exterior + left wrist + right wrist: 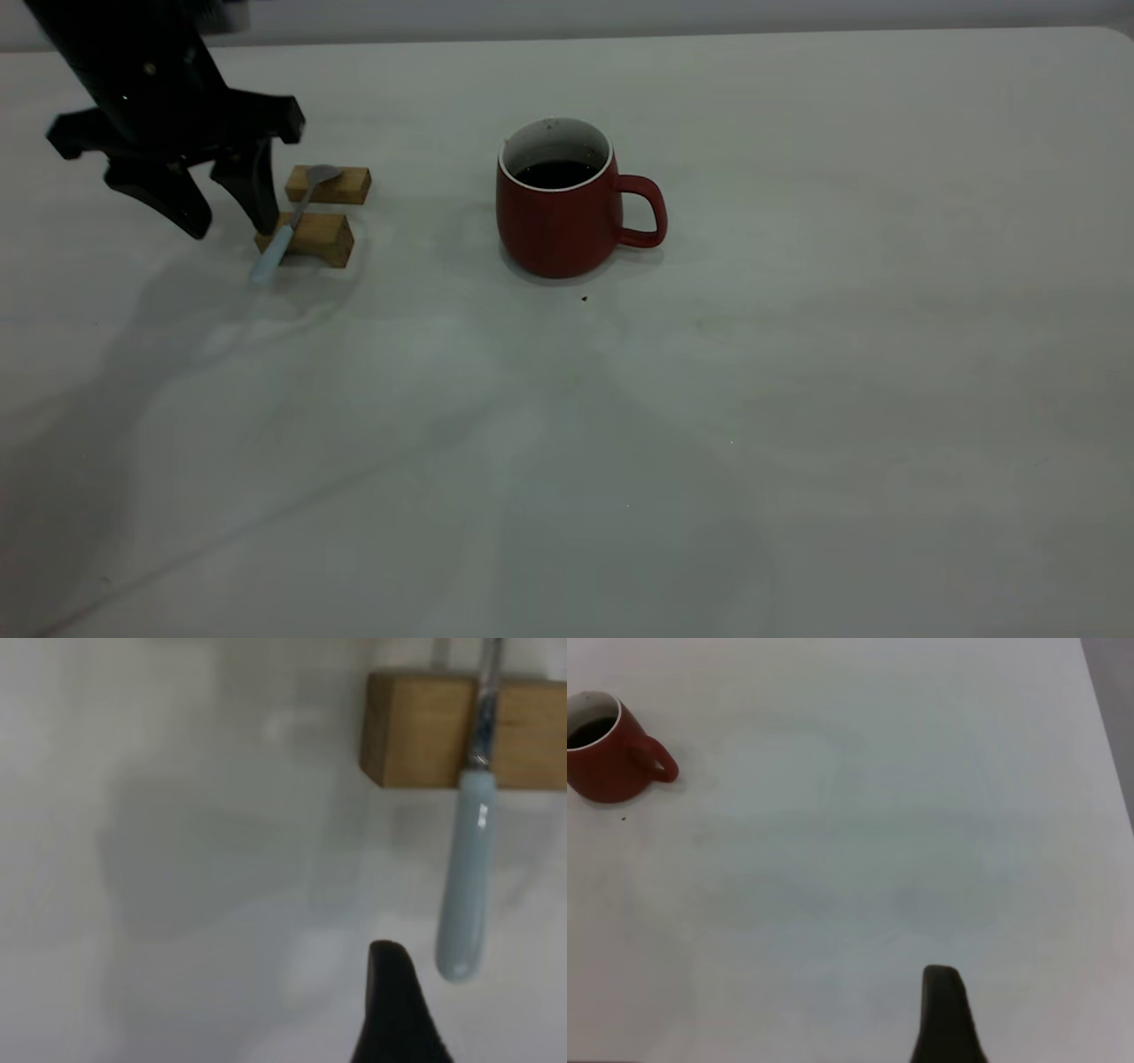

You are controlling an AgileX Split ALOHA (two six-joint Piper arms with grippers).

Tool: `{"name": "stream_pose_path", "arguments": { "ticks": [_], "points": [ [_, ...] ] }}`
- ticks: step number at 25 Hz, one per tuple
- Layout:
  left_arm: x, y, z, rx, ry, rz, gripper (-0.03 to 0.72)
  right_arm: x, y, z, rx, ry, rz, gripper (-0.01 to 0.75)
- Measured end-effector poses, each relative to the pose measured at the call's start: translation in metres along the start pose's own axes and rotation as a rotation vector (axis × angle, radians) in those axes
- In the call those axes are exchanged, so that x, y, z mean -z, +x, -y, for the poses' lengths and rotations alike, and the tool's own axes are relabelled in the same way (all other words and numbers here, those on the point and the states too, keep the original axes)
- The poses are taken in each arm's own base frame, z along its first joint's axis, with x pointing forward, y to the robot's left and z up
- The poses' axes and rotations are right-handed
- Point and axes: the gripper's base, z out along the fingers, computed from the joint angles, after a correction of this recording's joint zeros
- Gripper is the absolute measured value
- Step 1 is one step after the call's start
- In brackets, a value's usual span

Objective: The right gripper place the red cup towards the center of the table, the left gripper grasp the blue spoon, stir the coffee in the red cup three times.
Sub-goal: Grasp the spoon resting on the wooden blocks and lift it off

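Observation:
The blue spoon's handle sticks out clear past the near wooden block [322, 236], so the robot's left gripper should go on going down toward the handle [270, 259] until its open fingers are on both sides of it.
The red cup [558, 221] stands upright near the middle of the table [709, 425], handle pointing right, with dark coffee [555, 173] inside. The blue spoon [276, 246] lies across two wooden blocks at the far left, bowl on the far block. My left gripper [230, 229] hangs open just left of the spoon handle, which lies outside the gap between the jaws. In the left wrist view one finger [394, 1010] sits beside the handle of the spoon [468, 886]. The right wrist view shows the cup [607, 762] far off and a single finger [943, 1014] over bare table.
The far wooden block [328, 184] and the near wooden block [312, 237] prop the spoon off the table; the near block [416, 731] also shows in the left wrist view. A tiny dark speck [585, 299] lies in front of the cup. The table's far edge runs behind.

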Motion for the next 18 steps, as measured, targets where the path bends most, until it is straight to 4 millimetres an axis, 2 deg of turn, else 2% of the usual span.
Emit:
{"name": "stream_pose_path", "arguments": {
  "ticks": [13, 18],
  "points": [
    [-0.053, -0.008, 0.000, 0.027, 0.006, -0.087, 0.516, 0.000, 0.000, 0.000, 0.000, 0.000, 0.000, 0.572],
    [-0.058, -0.009, 0.000, 0.028, 0.006, -0.073, 0.460, 0.000, 0.000, 0.000, 0.000, 0.000, 0.000, 0.572]
  ]
}}
